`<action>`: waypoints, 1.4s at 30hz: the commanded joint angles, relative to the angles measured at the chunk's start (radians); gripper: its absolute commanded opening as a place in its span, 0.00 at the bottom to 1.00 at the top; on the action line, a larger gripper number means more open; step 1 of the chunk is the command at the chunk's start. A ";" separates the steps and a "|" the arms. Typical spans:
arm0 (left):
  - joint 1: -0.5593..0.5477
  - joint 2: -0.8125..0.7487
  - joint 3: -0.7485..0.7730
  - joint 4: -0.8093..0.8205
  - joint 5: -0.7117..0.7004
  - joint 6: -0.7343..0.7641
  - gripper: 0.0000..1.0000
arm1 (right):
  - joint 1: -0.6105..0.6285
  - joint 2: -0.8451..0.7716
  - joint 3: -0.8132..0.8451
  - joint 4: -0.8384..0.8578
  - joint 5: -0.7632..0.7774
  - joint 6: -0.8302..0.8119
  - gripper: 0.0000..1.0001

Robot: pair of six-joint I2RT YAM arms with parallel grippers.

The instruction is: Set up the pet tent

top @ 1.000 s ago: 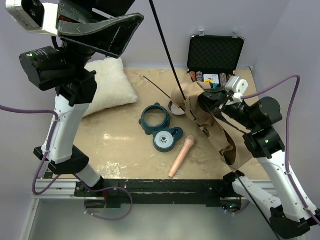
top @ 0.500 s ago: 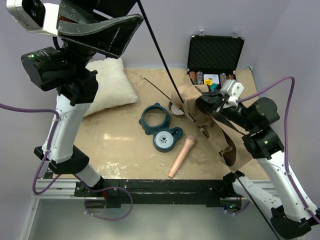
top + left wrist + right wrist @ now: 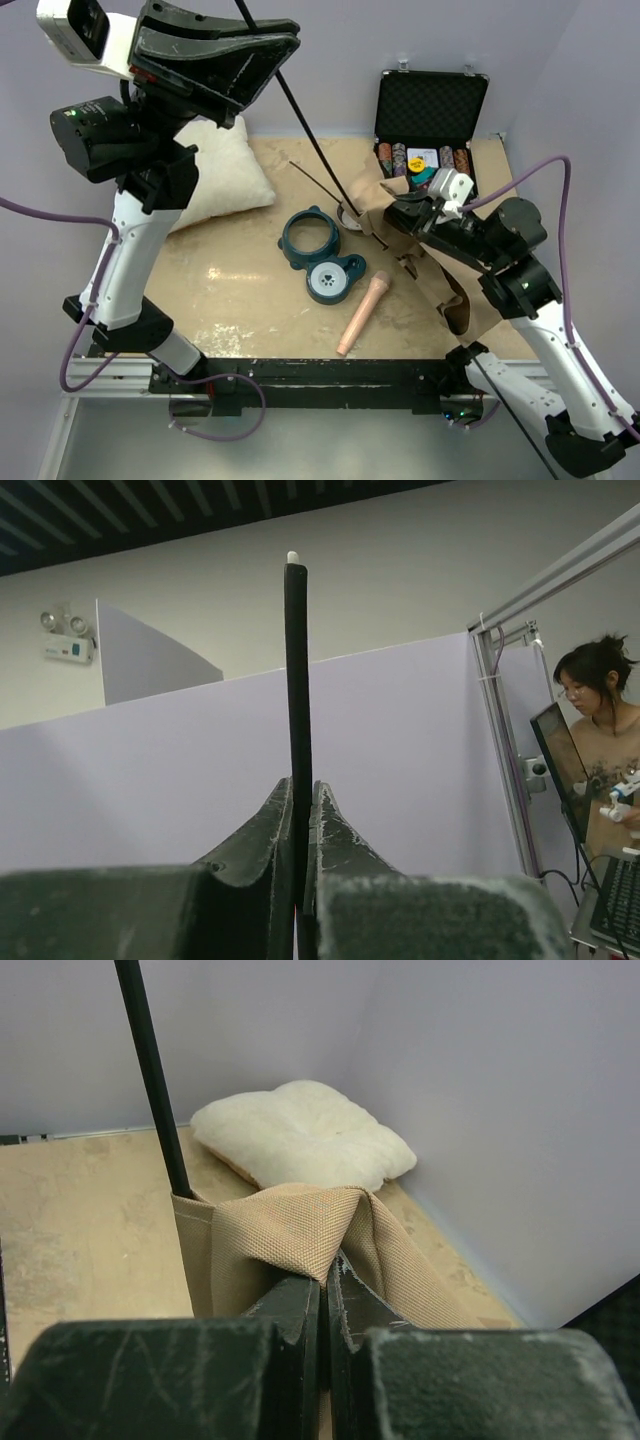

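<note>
I should lower the raised pole first, then open my right gripper and grab the fabric farther along its edge, because the tent fabric hangs bunched (image 3: 374,204) below the pole.
The pet tent (image 3: 425,255) lies crumpled at the table's right as tan fabric with black trim. One of its thin dark poles (image 3: 315,140) rises from the fabric slanting up and to the left. High at the upper left, my left gripper (image 3: 272,45) is shut on that pole. In the left wrist view the pole (image 3: 296,680) stands straight up between the jaws of the left gripper (image 3: 298,805). My right gripper (image 3: 392,213) is shut on a fold of the tent fabric (image 3: 300,1225). The right gripper (image 3: 325,1275) pinches that fold, with the pole (image 3: 150,1070) just to its left.
A fluffy white pillow (image 3: 220,175) lies at the back left. An open black case (image 3: 432,105) with poker chips stands at the back right. Two teal round pieces (image 3: 322,255) and a pink cylinder (image 3: 362,312) lie mid-table. Another thin pole (image 3: 318,180) lies on the table.
My left gripper has shut on the pole, and the pole's top has swung to the left. The right gripper has moved left with the fabric.
</note>
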 commanded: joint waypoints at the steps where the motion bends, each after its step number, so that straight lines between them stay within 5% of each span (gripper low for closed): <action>1: -0.002 -0.065 -0.062 -0.069 0.085 -0.016 0.00 | 0.008 -0.028 -0.004 0.025 0.033 -0.008 0.00; 12: -0.001 -0.341 -0.674 -0.372 0.240 0.114 0.00 | 0.015 -0.057 -0.033 0.055 -0.033 -0.135 0.00; 17: 0.001 -0.385 -0.668 -0.661 0.325 0.318 0.00 | 0.022 -0.060 -0.051 -0.054 -0.085 -0.233 0.00; 26: 0.004 -0.425 -0.621 -1.125 0.279 0.734 0.00 | 0.034 -0.008 -0.054 -0.264 -0.215 -0.457 0.01; 33: 0.005 -0.485 -0.667 -1.339 0.205 0.933 0.00 | 0.037 0.049 -0.004 -0.525 -0.266 -0.669 0.60; 35: 0.008 -0.506 -0.686 -1.361 0.184 0.956 0.00 | 0.037 0.060 0.035 -0.626 -0.248 -0.709 0.69; 37: 0.008 -0.519 -0.703 -1.373 0.177 0.979 0.00 | 0.037 0.070 0.055 -0.660 -0.211 -0.679 0.68; 42: 0.008 -0.523 -0.717 -1.389 0.185 1.027 0.00 | 0.035 0.130 0.062 -0.624 -0.180 -0.516 0.39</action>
